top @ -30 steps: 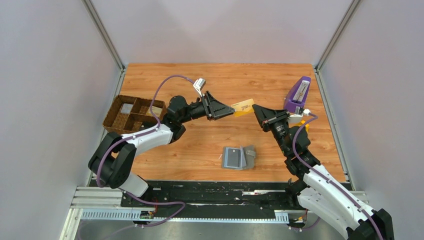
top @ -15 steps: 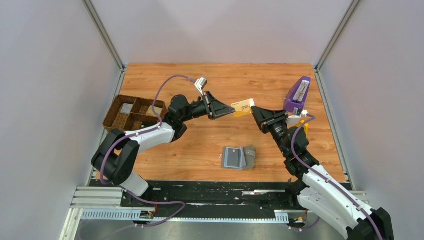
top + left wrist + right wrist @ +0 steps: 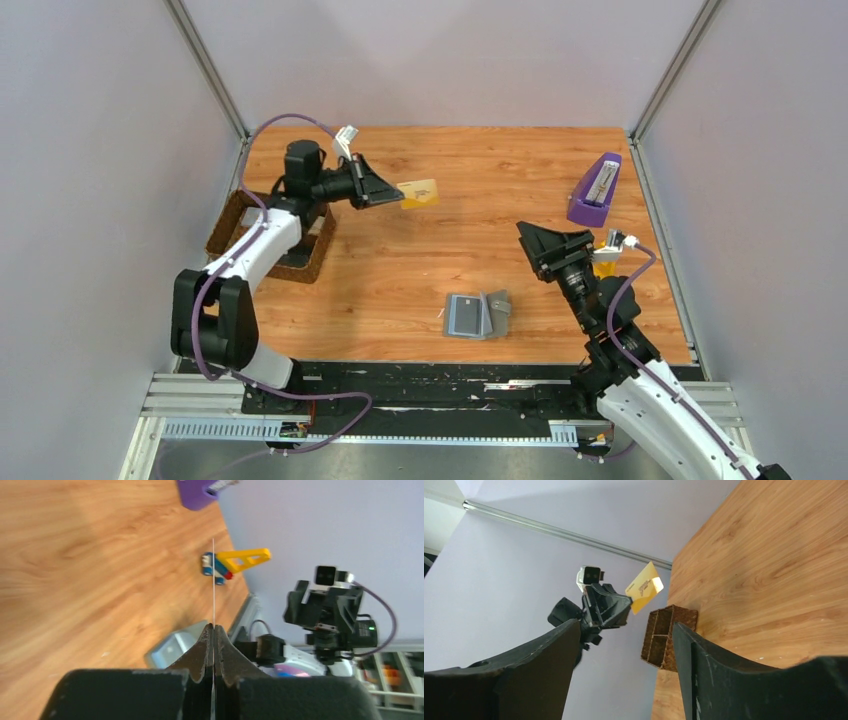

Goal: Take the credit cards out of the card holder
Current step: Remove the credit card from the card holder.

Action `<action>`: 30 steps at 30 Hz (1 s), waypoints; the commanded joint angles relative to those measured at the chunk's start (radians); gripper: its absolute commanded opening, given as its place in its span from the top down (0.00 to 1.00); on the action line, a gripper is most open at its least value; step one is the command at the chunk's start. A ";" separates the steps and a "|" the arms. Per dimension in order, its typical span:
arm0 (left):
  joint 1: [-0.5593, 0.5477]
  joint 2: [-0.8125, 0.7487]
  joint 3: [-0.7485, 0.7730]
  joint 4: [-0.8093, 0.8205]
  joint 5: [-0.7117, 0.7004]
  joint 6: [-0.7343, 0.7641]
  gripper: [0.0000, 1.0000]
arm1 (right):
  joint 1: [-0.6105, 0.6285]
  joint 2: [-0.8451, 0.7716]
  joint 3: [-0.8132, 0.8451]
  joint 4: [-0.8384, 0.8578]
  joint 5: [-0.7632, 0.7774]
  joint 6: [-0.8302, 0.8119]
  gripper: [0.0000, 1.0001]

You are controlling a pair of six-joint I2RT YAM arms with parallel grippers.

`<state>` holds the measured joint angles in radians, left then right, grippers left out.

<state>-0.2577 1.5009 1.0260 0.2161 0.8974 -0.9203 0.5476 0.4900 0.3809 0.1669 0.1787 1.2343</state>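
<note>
The robot's left gripper holds the gold card just by its near edge [image 3: 406, 195], so the right gripper should hold the card's far end [image 3: 433, 191] while the left gripper takes a new grip.
My left gripper [image 3: 388, 192] is shut on a gold credit card [image 3: 418, 192], held in the air just right of the brown tray. In the left wrist view the card [image 3: 213, 580] shows edge-on as a thin line between the closed jaws of that gripper [image 3: 213, 627]. The card holder [image 3: 478, 314] lies open on the table near the front, pale blue-grey inside, with another card in its pocket. My right gripper [image 3: 532, 248] hangs open and empty above and right of the holder. From the right wrist view, the gold card [image 3: 644, 587] shows far off between the spread fingers [image 3: 734, 670].
A brown woven divided tray [image 3: 222, 232] sits at the left edge under my left arm, also seen as the tray [image 3: 669, 637]. A purple stapler-like object [image 3: 595, 190] stands at the right. A yellow and blue toy [image 3: 235, 562] lies near it.
My right gripper opened and let go of the gold card, then drew back toward the front. My left gripper closed on the card and carried it left toward the tray.
</note>
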 commanded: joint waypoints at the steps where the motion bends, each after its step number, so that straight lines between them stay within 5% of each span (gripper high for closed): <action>1: 0.143 -0.014 0.182 -0.662 0.134 0.508 1.00 | 0.004 -0.073 -0.028 -0.090 0.012 -0.093 0.26; 6: 0.203 0.079 0.276 -0.799 0.143 0.585 1.00 | 0.003 -0.087 -0.024 -0.101 -0.031 -0.205 0.08; 10: 0.202 0.120 0.341 -0.918 0.154 0.688 1.00 | -0.006 0.080 0.102 -0.094 -0.201 -0.448 0.05; 20: 0.035 0.104 0.322 -0.963 0.197 0.812 1.00 | -0.097 0.671 0.481 -0.135 -0.876 -0.740 0.17; 30: -0.063 0.085 0.327 -0.968 0.279 0.833 1.00 | -0.146 0.908 0.598 -0.154 -1.165 -0.809 0.26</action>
<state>-0.3130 1.6310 1.3247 -0.7506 1.1095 -0.1219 0.4038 1.3712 0.9161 0.0032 -0.8013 0.4942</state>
